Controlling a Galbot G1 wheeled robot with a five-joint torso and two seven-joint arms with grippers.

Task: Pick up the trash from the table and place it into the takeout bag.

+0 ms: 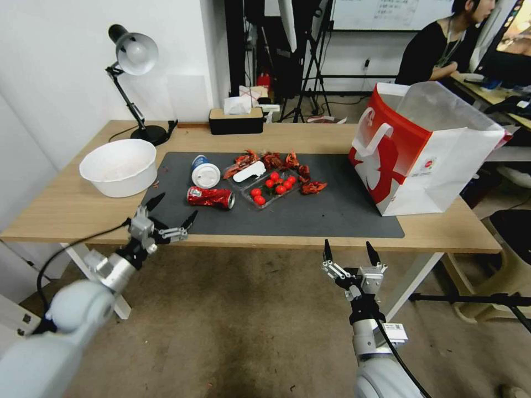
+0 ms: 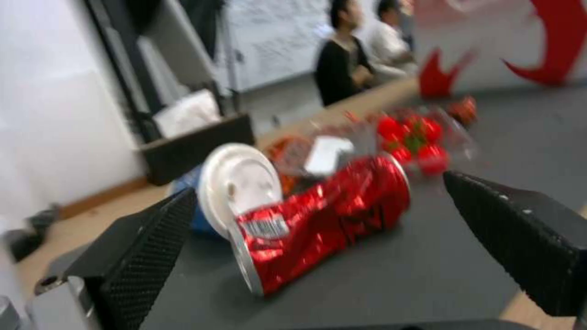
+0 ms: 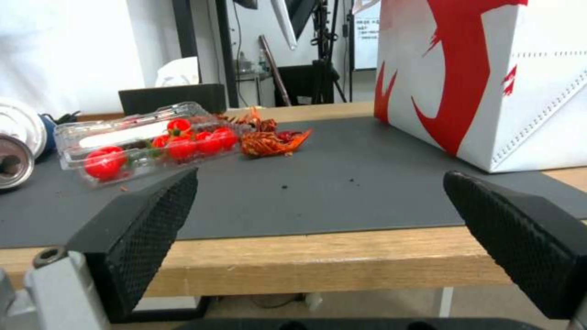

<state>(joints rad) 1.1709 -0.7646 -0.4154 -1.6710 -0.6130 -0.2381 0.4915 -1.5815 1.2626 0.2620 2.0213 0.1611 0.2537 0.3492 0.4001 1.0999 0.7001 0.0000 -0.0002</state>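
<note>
My gripper is going to lift the crushed red can away, and the blue-white cup (image 1: 199,161) will stay where it is, because the cup's white lid (image 1: 206,176) faces the can end-on.
A crushed red can (image 1: 210,197) (image 2: 324,220) lies on its side on the dark grey mat (image 1: 343,213) of the table (image 1: 61,213). Behind the can lies a blue-white cup with a white lid (image 1: 203,171) (image 2: 235,183). My left gripper (image 1: 164,216) (image 2: 318,238) is open at the mat's front left corner, a short way from the can. A clear tray of red tomatoes (image 1: 270,188) (image 3: 146,146) and crayfish shells (image 1: 313,188) (image 3: 269,142) lie mid-mat. The takeout bag (image 1: 426,149) (image 3: 489,78) stands upright at the right. In front of the table's front edge, a little above table height, my right gripper (image 1: 349,256) (image 3: 318,215) hangs open.
A large white bowl (image 1: 119,166) sits left of the mat. At the table's back stand a black desk lamp (image 1: 133,72) and a black tissue box (image 1: 236,119). A person sits at another desk behind the bag.
</note>
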